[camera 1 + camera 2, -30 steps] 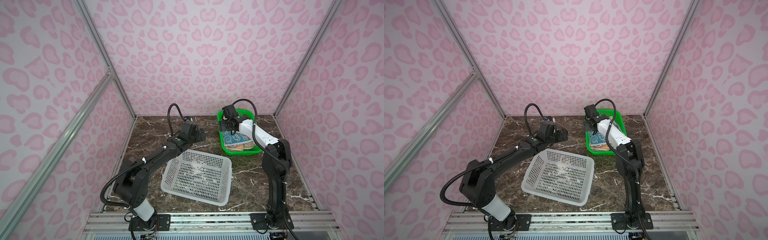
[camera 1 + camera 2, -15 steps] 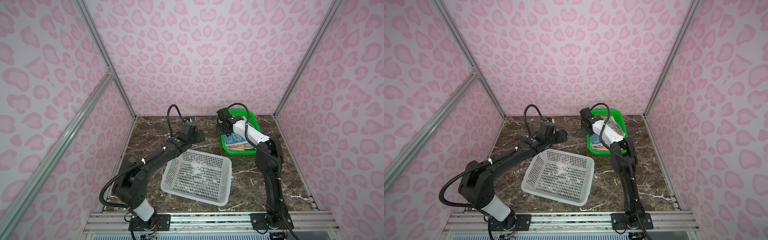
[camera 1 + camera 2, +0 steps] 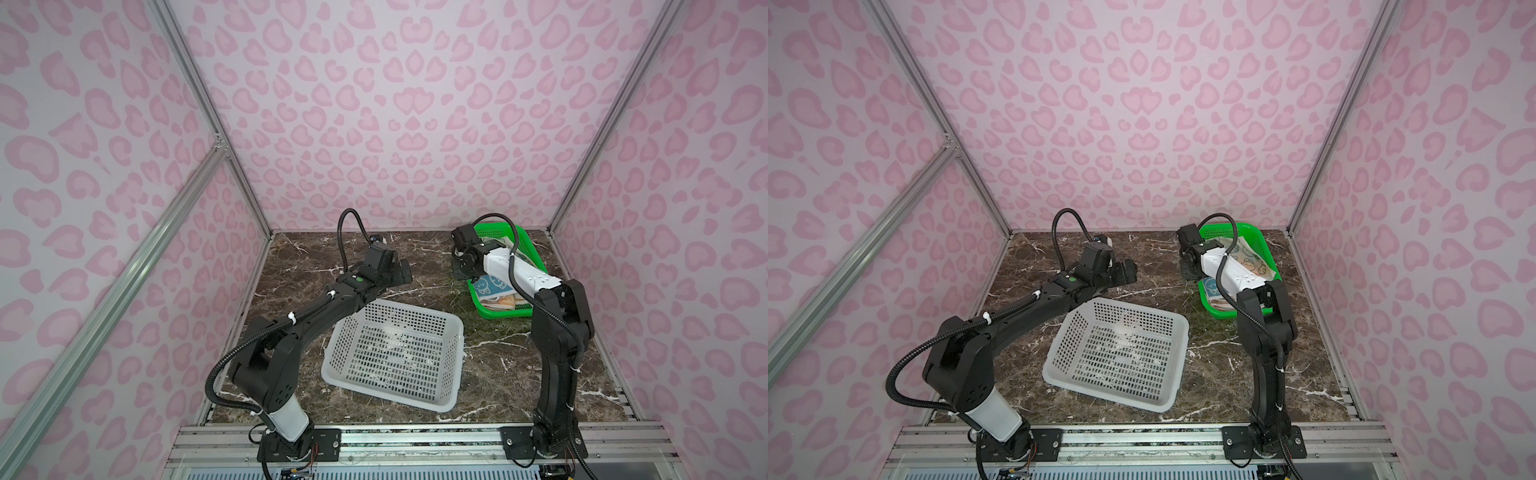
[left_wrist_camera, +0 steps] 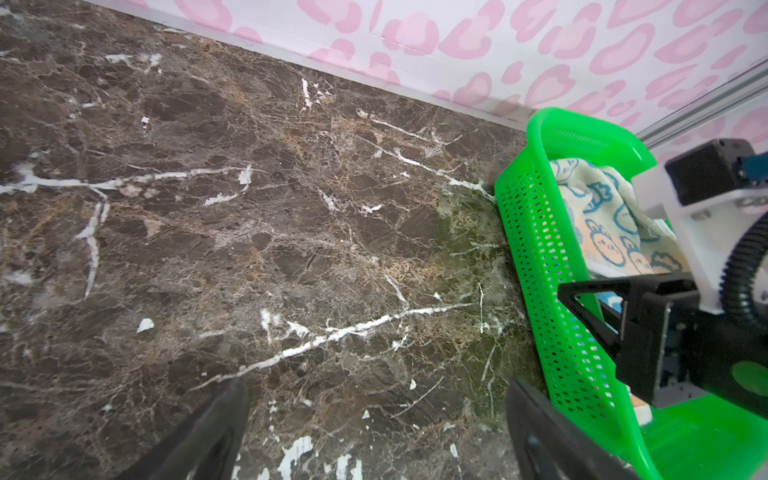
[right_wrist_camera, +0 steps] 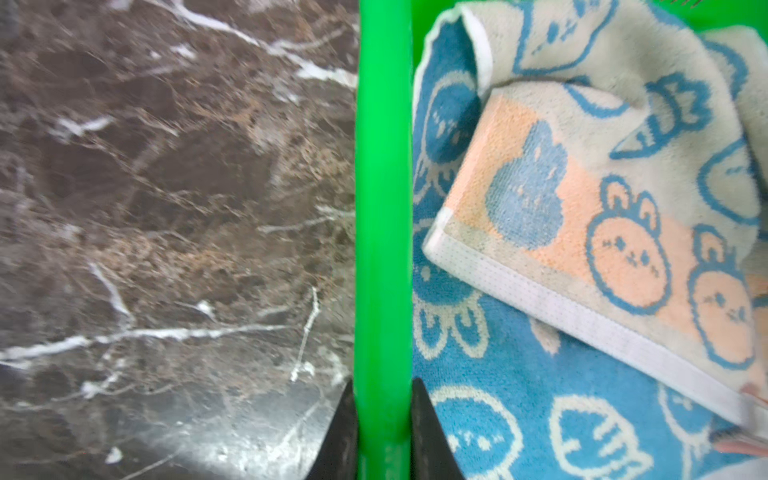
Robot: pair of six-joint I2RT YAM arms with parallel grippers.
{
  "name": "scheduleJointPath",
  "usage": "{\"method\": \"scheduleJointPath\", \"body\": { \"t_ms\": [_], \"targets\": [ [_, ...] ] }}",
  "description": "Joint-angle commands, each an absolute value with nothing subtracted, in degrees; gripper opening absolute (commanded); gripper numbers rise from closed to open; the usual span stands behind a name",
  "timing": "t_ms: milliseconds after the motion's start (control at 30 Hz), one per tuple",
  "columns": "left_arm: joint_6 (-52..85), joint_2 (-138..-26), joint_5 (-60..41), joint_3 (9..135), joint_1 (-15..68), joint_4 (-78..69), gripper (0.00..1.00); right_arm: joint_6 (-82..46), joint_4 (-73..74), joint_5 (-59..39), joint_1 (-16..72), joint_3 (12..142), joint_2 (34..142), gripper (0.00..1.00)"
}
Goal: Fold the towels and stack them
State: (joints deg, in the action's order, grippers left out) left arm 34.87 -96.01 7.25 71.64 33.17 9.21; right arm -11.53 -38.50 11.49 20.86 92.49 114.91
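The green basket's rim [image 5: 384, 240] is in my right gripper and the marble [image 3: 1299, 286] toward the nearest side is clear, so I should keep pushing until the basket stands there.
The towels [image 5: 602, 199] lie crumpled in a green basket [image 3: 505, 314] at the back right, one blue with cream rabbits [image 5: 519, 395], one cream with orange and blue rabbits. Both top views show them [image 3: 487, 286] [image 3: 1252, 262] partly hidden under the right arm. My right gripper [image 5: 384, 386] is shut on the green basket's left rim [image 5: 384, 208], one finger outside and one inside; in both top views it [image 3: 462, 269] [image 3: 1187, 271] sits at that rim. My left gripper [image 4: 376, 384] hangs open over bare marble left of the basket [image 4: 552, 270], holding nothing.
A white perforated basket [image 3: 415, 309] [image 3: 1142, 311] stands tilted at the table's middle front, just under the left forearm. Pink patterned walls close in the back and both sides. Dark marble [image 4: 249, 208] stretches between the left gripper [image 3: 405, 272] and the back wall.
My right gripper went down onto the green basket's left rim and closed on it. The left arm stayed where it was, open.
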Motion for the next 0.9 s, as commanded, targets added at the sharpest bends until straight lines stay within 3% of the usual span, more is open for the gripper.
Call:
{"method": "scheduleJointPath", "body": {
  "t_ms": [0,367,867],
  "targets": [
    [35.8,-96.9,6.2,72.7,33.2,7.6,0.97,-10.7,-37.3,15.2,19.8,88.0,112.6,0.01],
    [37.1,-99.3,4.6,73.9,33.9,7.0,0.97,-6.7,-34.7,22.8,18.3,75.3,108.0,0.0],
    [37.5,-100.6,3.3,75.1,34.7,6.9,0.98,-1.4,-34.8,29.5,18.9,74.1,107.4,0.0]
  ]
}}
